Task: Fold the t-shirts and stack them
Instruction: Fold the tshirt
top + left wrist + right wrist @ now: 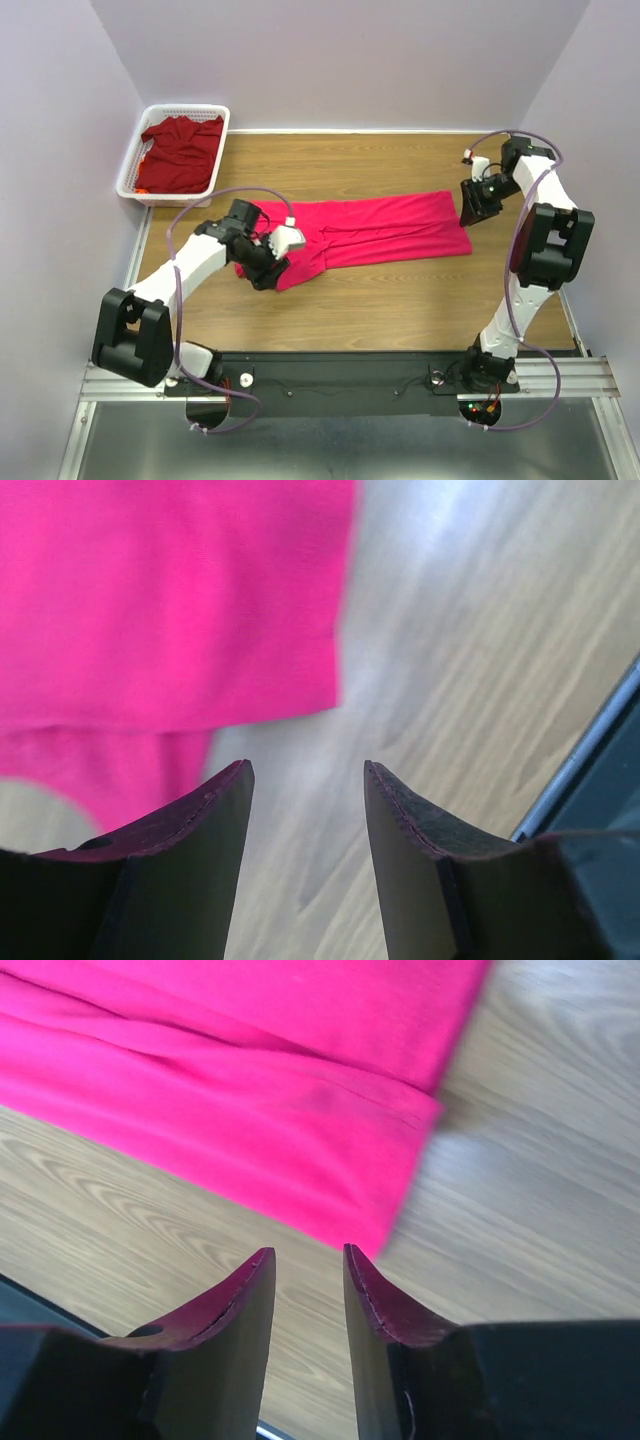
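Note:
My left gripper should first grab the flap's corner [282, 287] and fold it over the band, because a flap of the pinkish-red t-shirt [303, 274] sticks out past the band's near edge.
A bright pinkish-red t-shirt [375, 228] lies folded into a long band across the middle of the wooden table. My left gripper [262, 270] hovers at the band's left end, over the corner nearest me. In the left wrist view the left gripper [306, 770] is open over bare wood, with the shirt's edge [170, 600] just beyond its tips. My right gripper [470, 212] is at the band's right end. Seen from the right wrist, the right gripper [308, 1252] is open and empty, just short of the shirt's corner [250, 1080]. A darker maroon t-shirt [183, 152] lies crumpled in the basket.
The white mesh basket [134, 150] stands at the table's far left corner against the wall. Bare wood [400, 300] runs between the shirt and the black rail [350, 365] at the near edge. Purple walls close in the table on three sides.

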Motion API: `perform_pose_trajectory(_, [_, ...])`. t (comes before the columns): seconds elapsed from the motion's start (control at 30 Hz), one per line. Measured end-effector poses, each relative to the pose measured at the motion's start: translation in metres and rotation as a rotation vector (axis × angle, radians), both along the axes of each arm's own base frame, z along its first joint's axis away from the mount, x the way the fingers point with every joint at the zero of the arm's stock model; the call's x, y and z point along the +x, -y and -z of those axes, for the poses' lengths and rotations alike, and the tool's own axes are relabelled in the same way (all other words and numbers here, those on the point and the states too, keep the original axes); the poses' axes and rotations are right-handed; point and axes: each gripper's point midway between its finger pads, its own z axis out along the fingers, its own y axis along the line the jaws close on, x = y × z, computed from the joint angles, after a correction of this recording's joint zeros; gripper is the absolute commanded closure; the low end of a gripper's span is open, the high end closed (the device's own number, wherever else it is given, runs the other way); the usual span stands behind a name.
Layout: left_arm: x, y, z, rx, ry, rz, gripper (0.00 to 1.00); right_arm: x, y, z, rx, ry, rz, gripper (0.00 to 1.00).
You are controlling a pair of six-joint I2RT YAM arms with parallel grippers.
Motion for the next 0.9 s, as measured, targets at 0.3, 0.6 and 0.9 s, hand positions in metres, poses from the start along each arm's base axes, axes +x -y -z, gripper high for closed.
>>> perform_pose_trajectory(0.3, [-0.007, 0.033, 0.038, 0.091, 0.014, 0.092, 0.42, -0.001, -0.017, 0.023, 0.054, -0.064, 0.03, 0.64])
perform_pose_trajectory(0.6, [0.008, 0.038, 0.064, 0.164, 0.039, 0.088, 0.91, 0.003, -0.017, 0.026, 0.054, -0.055, 0.047, 0.65])
perform_pose_trajectory(0.9, [0.006, 0.033, 0.041, 0.187, -0.02, 0.084, 1.0, -0.003, -0.017, 0.035, 0.052, -0.076, 0.048, 0.65])
